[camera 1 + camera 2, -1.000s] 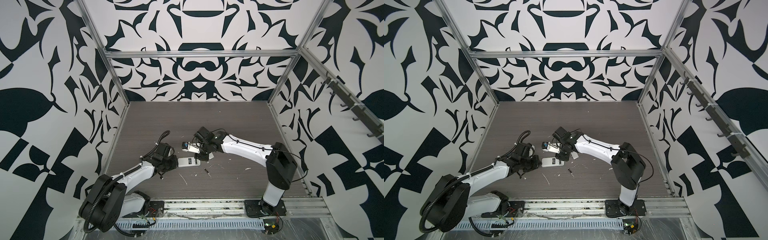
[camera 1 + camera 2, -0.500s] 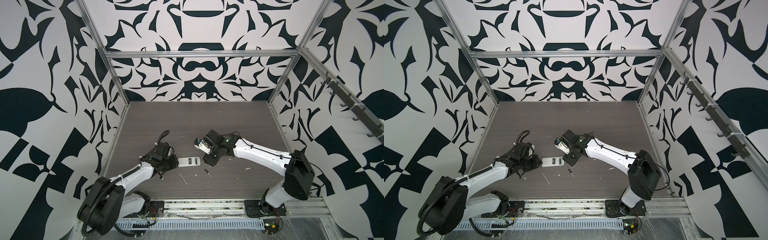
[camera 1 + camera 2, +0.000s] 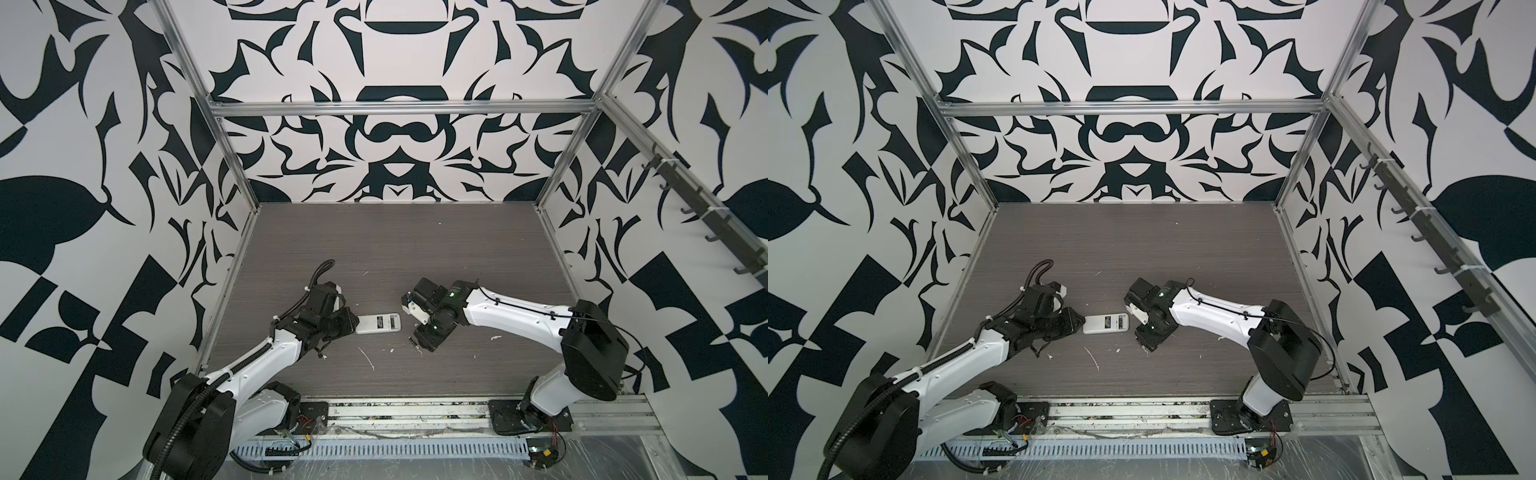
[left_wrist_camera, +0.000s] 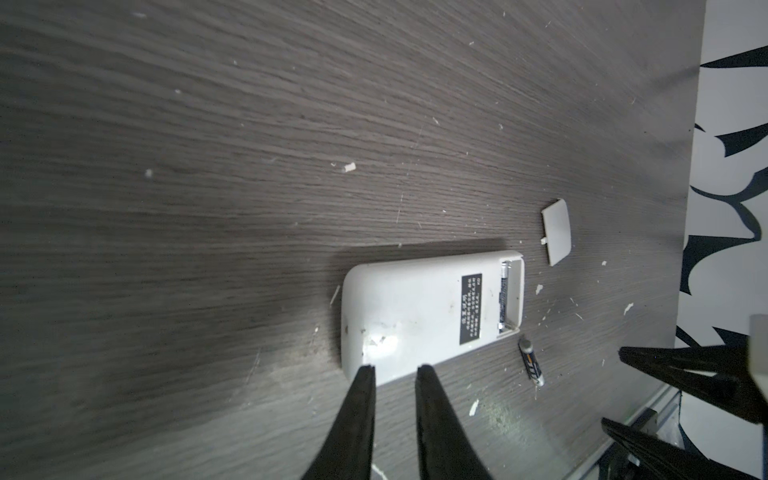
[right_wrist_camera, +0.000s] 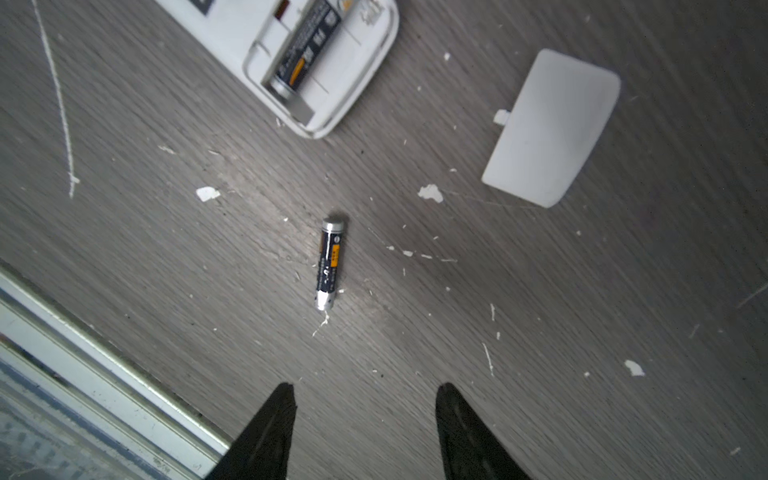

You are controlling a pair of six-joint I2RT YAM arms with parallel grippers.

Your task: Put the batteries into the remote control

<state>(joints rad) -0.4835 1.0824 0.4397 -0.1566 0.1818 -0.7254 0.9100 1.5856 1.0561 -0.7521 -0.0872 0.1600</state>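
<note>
My left gripper is far from the loose battery (image 5: pixel 328 264) beyond the remote's open end, so my right gripper should pick it up and bring it to the compartment (image 5: pixel 342 72).
The remote control (image 3: pixel 378 324) (image 4: pixel 419 307) lies white back up, black label showing, in both top views. Its compartment at the right end stands uncovered, with one battery (image 5: pixel 305 45) (image 4: pixel 503 299) seated in it. A second battery (image 5: pixel 329 266) (image 4: pixel 531 363) lies loose on the table just beyond that end. My left gripper (image 4: pixel 395 370) (image 3: pixel 347 323) is at the remote's left end, jaws a little apart with nothing between them. My right gripper (image 5: pixel 365 388) (image 3: pixel 422 337) hovers open above the loose battery, apart from it.
The loose white cover plate (image 5: pixel 550 129) (image 4: pixel 557 232) lies beside the remote's open end. White flecks and a long white scrap (image 3: pixel 368 359) litter the wood table. The metal front rail (image 5: pixel 104 374) runs close to the right gripper.
My right gripper has pulled back from over the remote's right end, towards the front, and opened wider. The left gripper's jaws have parted a little.
</note>
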